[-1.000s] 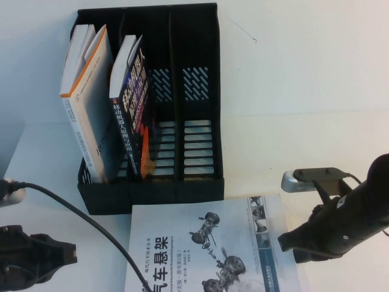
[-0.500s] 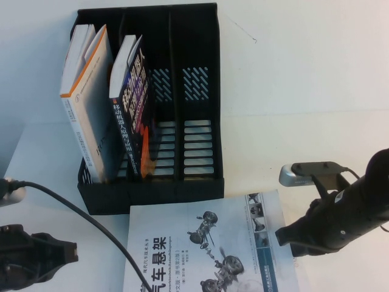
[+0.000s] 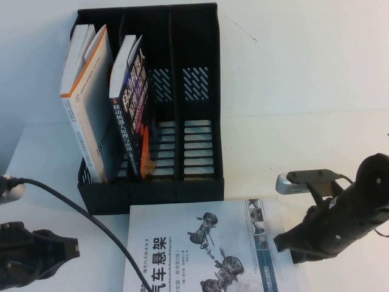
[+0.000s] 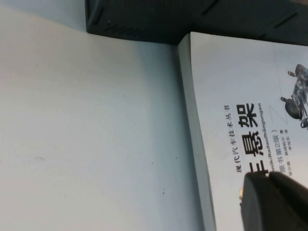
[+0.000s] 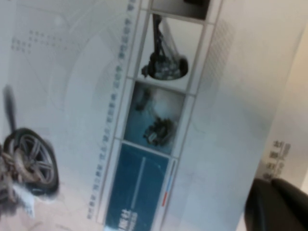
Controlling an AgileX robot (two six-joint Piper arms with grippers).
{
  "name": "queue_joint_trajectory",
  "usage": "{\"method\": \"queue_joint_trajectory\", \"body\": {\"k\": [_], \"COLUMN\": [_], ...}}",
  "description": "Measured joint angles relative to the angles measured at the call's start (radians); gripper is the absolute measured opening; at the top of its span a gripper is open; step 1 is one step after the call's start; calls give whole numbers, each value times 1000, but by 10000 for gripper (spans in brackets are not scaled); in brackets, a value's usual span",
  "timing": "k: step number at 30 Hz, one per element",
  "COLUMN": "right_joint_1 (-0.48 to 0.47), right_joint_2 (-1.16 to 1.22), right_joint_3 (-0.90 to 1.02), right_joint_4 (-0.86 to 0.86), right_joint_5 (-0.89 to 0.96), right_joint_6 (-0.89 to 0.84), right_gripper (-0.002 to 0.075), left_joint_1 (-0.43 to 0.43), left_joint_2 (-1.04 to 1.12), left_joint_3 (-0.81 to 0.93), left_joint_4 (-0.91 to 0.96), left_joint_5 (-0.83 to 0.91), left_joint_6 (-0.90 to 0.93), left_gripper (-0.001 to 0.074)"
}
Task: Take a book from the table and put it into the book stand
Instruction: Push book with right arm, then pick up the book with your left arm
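Observation:
My left gripper should come in low and pinch the white book's overhanging edge (image 3: 127,234) next to the title, because the white book is lying flat on another book (image 5: 278,161).
The white book (image 3: 200,249) with black Chinese title and grey suspension drawings lies flat on another book on the white table (image 3: 304,91), just in front of the black book stand (image 3: 182,182). My right gripper (image 3: 290,243) is at the book's right edge beside the photo strip, fingers together; in the right wrist view (image 5: 272,182) its tips lie at the cover's edge (image 5: 192,120). My left gripper (image 3: 68,249) is raised at the front left, shut and empty, a little left of the book; the left wrist view shows mostly bare white table, with the book's title (image 4: 250,134) on the right.
The stand's left slot holds a white book with an orange edge (image 3: 88,103), the middle slot a dark book (image 3: 130,103); the right slot (image 3: 197,109) holds nothing. A black cable (image 3: 79,213) runs across the front left onto the book.
My right gripper has moved lower and slightly left against the book's right edge. The book has slid a little to the left. The left gripper has barely moved.

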Motion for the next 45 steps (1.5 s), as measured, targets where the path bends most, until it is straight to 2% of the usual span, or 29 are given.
{"method": "queue_joint_trajectory", "body": {"k": [12, 19, 25, 30, 34, 37, 40, 42, 45], "right_joint_1": [0, 0, 0, 0, 0, 0, 0, 0, 0], "right_joint_2": [6, -16, -181, -427, -617, -764, -878, -942, -1012], "right_joint_3": [-2, -2, -2, -2, -2, -2, 0, 2, 4], "right_joint_4": [131, 109, -125, -367, -521, -605, -645, -650, -657], "right_joint_5": [-2, -23, 14, 146, 258, 341, 419, 473, 523], "right_joint_6": [-116, -103, 82, 262, 366, 419, 448, 463, 485], "right_gripper": [0, 0, 0, 0, 0, 0, 0, 0, 0], "left_joint_1": [0, 0, 0, 0, 8, 61, 173, 255, 334], "left_joint_2": [0, 0, 0, 0, 24, 62, 108, 152, 235], "left_joint_3": [0, 0, 0, 0, 0, 0, 0, 0, -2], "left_joint_4": [-35, -68, -191, -327, -330, -330, -344, -390, -484], "left_joint_5": [-19, -24, 109, 237, 257, 276, 314, 376, 504], "left_joint_6": [8, 27, 133, 270, 289, 306, 357, 417, 544], "left_gripper": [-3, -3, -3, -3, -3, -3, -3, -3, -3]}}
